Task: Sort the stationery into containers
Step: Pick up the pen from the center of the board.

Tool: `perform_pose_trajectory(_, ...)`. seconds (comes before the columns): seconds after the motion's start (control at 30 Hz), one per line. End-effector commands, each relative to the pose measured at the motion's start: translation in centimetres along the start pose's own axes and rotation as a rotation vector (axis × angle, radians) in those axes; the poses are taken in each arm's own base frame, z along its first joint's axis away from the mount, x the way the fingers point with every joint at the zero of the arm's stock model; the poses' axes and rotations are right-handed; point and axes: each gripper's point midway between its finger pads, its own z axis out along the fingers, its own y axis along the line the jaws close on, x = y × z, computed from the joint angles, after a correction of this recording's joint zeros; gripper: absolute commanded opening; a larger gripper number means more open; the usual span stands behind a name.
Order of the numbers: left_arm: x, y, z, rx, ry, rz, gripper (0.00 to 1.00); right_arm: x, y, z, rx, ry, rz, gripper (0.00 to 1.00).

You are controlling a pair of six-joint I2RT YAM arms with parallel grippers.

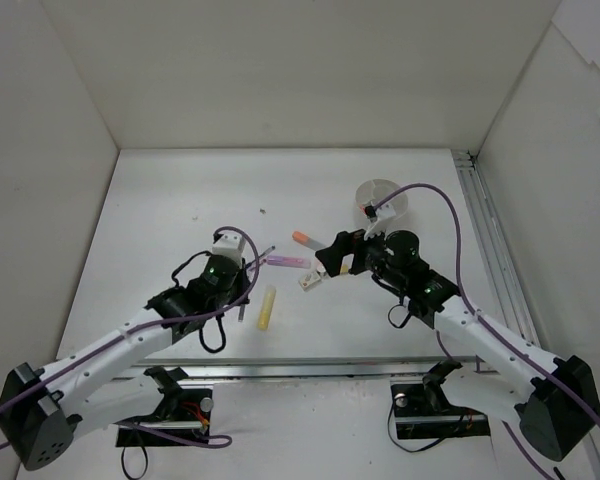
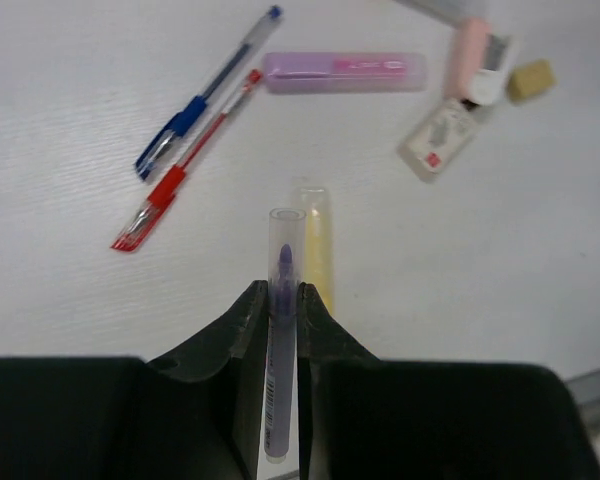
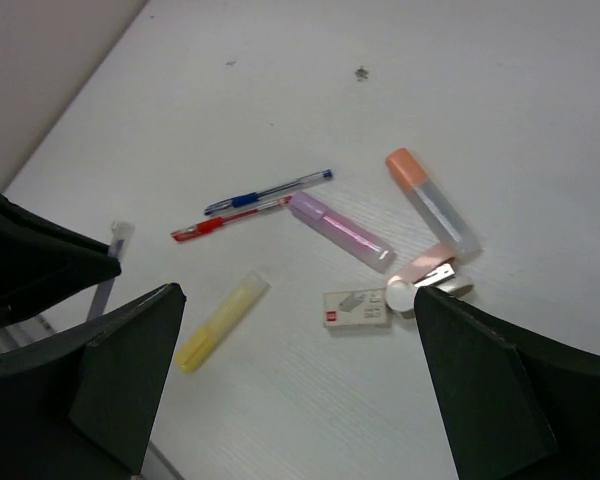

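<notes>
I should take the marker with my right gripper and carry it to the round white dish, as my left gripper holds the thin purple marker far away.
My left gripper is shut on a thin purple marker and holds it just above the table; it also shows in the top view. A yellow marker lies just beyond it. A blue pen, a red pen and a pink marker lie farther off. My right gripper is open and empty above a small white staple box, with an orange-capped marker beyond. The round white dish stands at the back right.
A pink stapler-like piece and a tan block lie by the staple box. White walls enclose the table on three sides. A metal rail runs along the right edge. A purple cable arcs over the dish.
</notes>
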Motion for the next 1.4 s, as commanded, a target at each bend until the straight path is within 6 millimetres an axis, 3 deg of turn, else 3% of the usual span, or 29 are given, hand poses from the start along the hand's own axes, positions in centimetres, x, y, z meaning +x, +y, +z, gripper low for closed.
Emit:
perform_pose_trajectory(0.0, -2.6, -3.9, -2.1, 0.242, -0.158, 0.142, 0.00, -2.0, 4.4, 0.4, -0.230, -0.079, 0.110, 0.98)
perform_pose_trajectory(0.17, -2.8, -7.0, -4.3, 0.447, -0.217, 0.242, 0.00, -1.8, 8.2, 1.3, -0.386, -0.035, 0.202, 0.95)
perform_pose_trajectory(0.27, -2.6, -8.0, -4.5, 0.480, -0.209, 0.292, 0.00, -1.1, 10.1, 2.4, -0.426, 0.001, 0.228, 0.93)
perform_pose_trajectory(0.43, -2.9, -8.4, -3.9, 0.449, -0.206, 0.306, 0.00, 0.8, 11.7, 4.0, -0.444, 0.061, 0.286, 0.86)
perform_pose_trajectory(0.87, -3.5, -9.5, -2.7, 0.392, -0.207, 0.303, 0.00, 4.2, 11.9, 5.4, -0.378, 0.128, 0.332, 0.57)
perform_pose_trajectory(1.0, -3.6, -9.5, -2.8, 0.396, -0.215, 0.300, 0.00, 5.2, 11.7, 5.7, -0.365, 0.157, 0.351, 0.53)
perform_pose_trajectory(1.23, -3.5, -9.8, -2.7, 0.409, -0.217, 0.311, 0.00, 4.8, 12.7, 5.8, -0.386, 0.153, 0.337, 0.37)
perform_pose_trajectory(1.37, -3.7, -10.4, -2.5, 0.429, -0.231, 0.305, 0.00, 4.7, 13.1, 6.0, -0.403, 0.156, 0.329, 0.35)
